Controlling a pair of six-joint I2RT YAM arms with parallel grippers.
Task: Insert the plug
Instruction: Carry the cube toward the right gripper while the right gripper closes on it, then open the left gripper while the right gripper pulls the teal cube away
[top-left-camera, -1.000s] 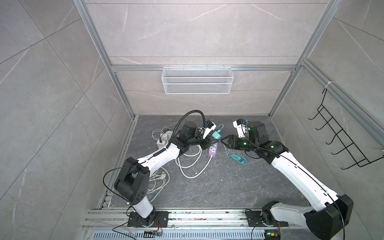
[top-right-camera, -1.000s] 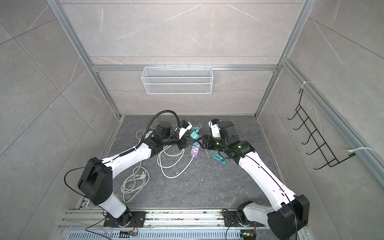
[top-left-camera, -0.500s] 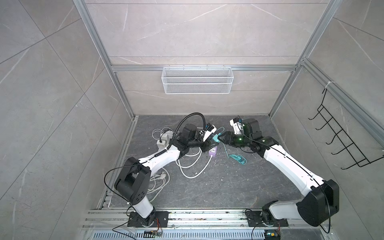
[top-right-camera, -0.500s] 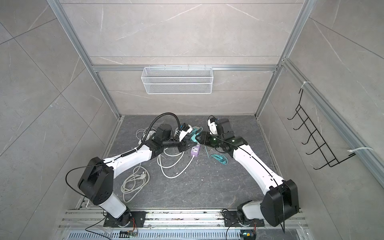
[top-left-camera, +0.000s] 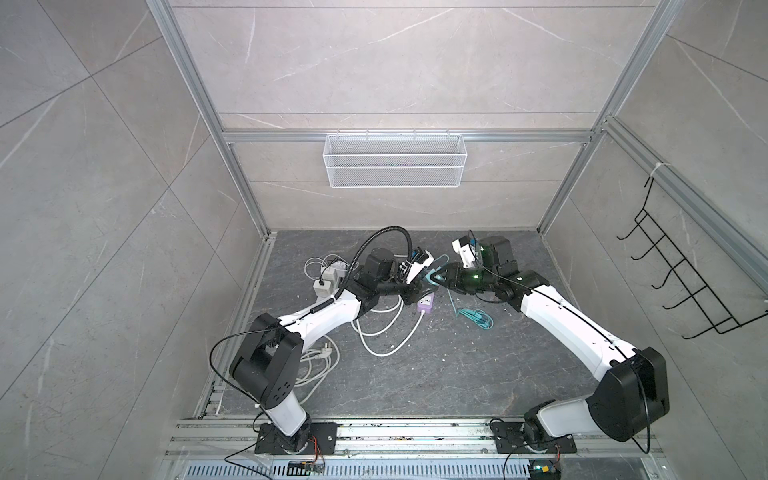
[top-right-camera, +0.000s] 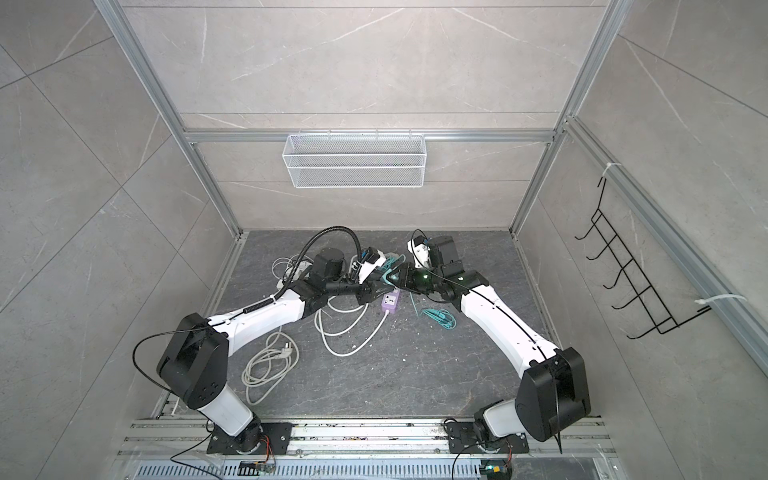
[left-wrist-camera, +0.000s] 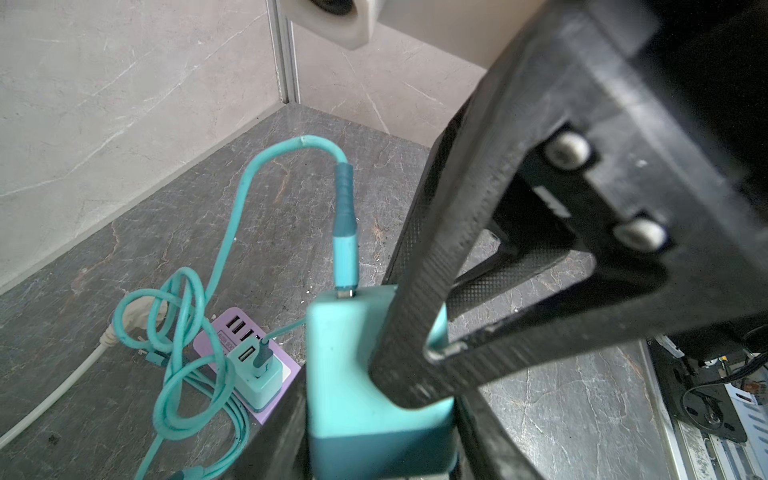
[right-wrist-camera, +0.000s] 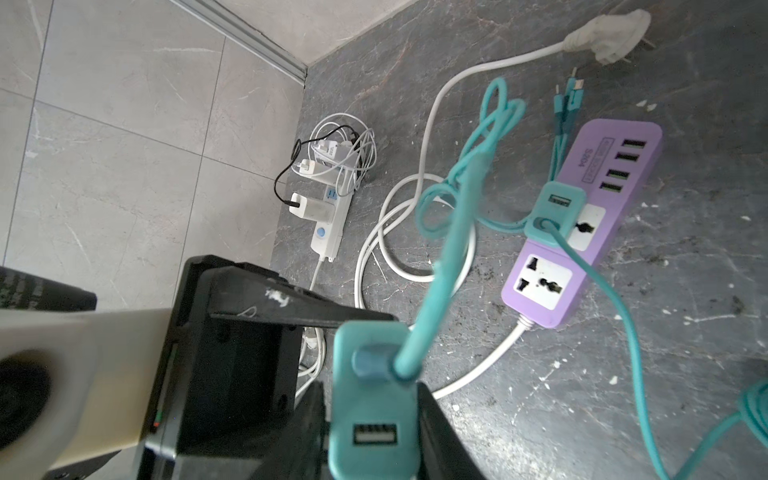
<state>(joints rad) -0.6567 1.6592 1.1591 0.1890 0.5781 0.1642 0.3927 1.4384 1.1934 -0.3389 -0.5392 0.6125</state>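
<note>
I should let go of the plug (right-wrist-camera: 374, 404) with my left gripper and use it to steady the purple strip by the second charger (right-wrist-camera: 553, 212), because both my grippers hold the plug while the strip lies loose.
The plug (top-left-camera: 432, 277) (top-right-camera: 388, 277) is a teal charger block with a teal cable in one of its USB ports. It hangs in the air between both arms, above the purple power strip (top-left-camera: 427, 302) (top-right-camera: 391, 302). My left gripper (left-wrist-camera: 376, 415) is shut on the plug (left-wrist-camera: 353, 374). In the right wrist view my right gripper (right-wrist-camera: 372, 432) is shut on the same plug (right-wrist-camera: 374, 415), one finger pressed on each side. The strip (right-wrist-camera: 540, 309) lies flat with a second teal charger (right-wrist-camera: 555, 214) in one socket and a free socket (right-wrist-camera: 540, 286) beside it.
A white power strip (top-left-camera: 328, 278) with chargers sits at the back left. The purple strip's white cord (top-left-camera: 386, 332) loops on the floor, a teal cable coil (top-left-camera: 473, 320) lies to its right, and a grey cord (top-right-camera: 270, 361) lies front left. A wire basket (top-left-camera: 395, 160) hangs on the back wall.
My right gripper has moved left to the plug in my left gripper and has closed on it. The left arm has hardly moved.
</note>
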